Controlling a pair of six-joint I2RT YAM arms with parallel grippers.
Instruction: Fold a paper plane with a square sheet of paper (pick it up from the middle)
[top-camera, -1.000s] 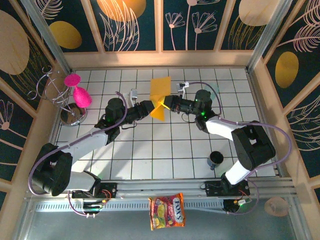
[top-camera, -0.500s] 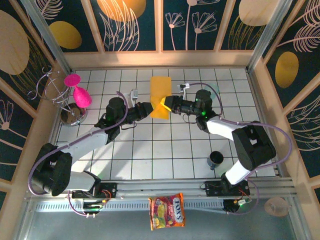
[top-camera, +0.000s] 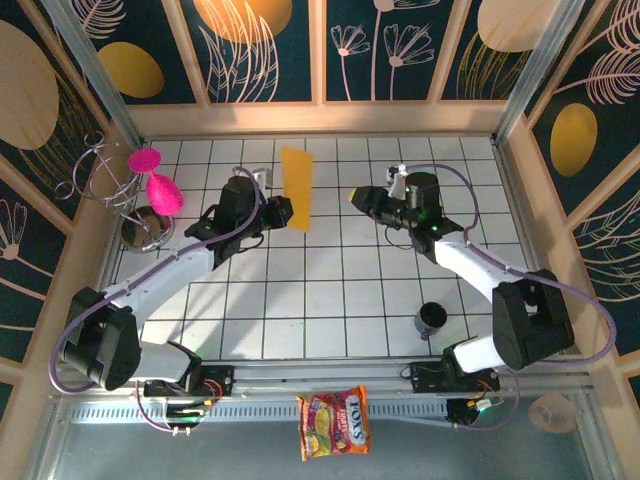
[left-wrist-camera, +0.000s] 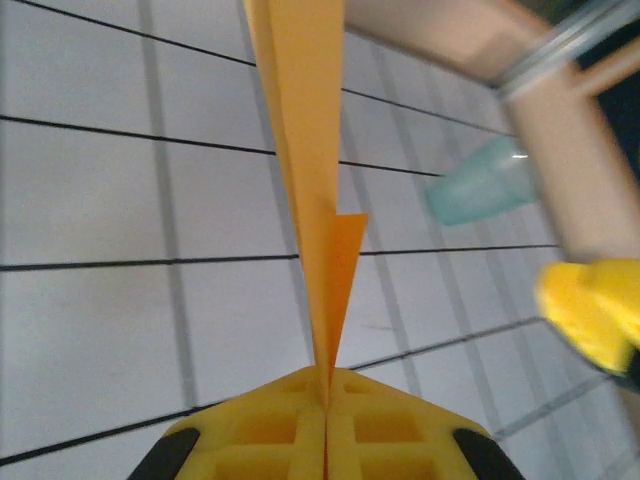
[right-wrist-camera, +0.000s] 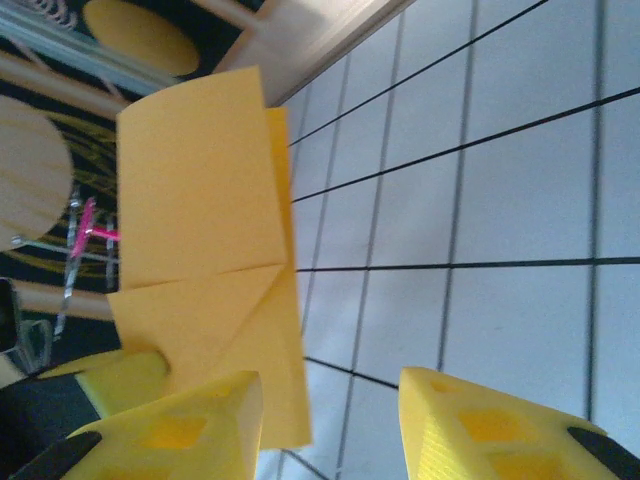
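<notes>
The robot's left gripper alone is holding the sheet (top-camera: 297, 180) standing above the tiles, so the robot should lay it down flat and steady its free edge (top-camera: 308, 202) with the right gripper.
The square sheet of paper (top-camera: 296, 188) is orange-yellow and folded into a narrow upright rectangle with a diagonal flap at its lower end, rather than a pointed paper plane. My left gripper (top-camera: 276, 213) is shut on its lower corner and holds it above the tiles. The left wrist view shows the paper (left-wrist-camera: 305, 120) edge-on, pinched between the yellow jaws of the left gripper (left-wrist-camera: 325, 405). My right gripper (top-camera: 360, 198) stands open about a tile to the right of the sheet. In the right wrist view the paper (right-wrist-camera: 195, 200) hangs beyond the open right gripper (right-wrist-camera: 330, 400), untouched by it.
A dark cup (top-camera: 432, 318) stands on the tiles at the front right. A wire stand with pink pieces (top-camera: 150, 190) sits at the left edge. A red-and-yellow snack packet (top-camera: 335, 422) lies in front of the table. Wooden walls (top-camera: 320, 118) enclose the tiled floor.
My right gripper has opened, let go of the paper and drawn back to the right. My left gripper has shut on the paper and carried it left and towards the back.
</notes>
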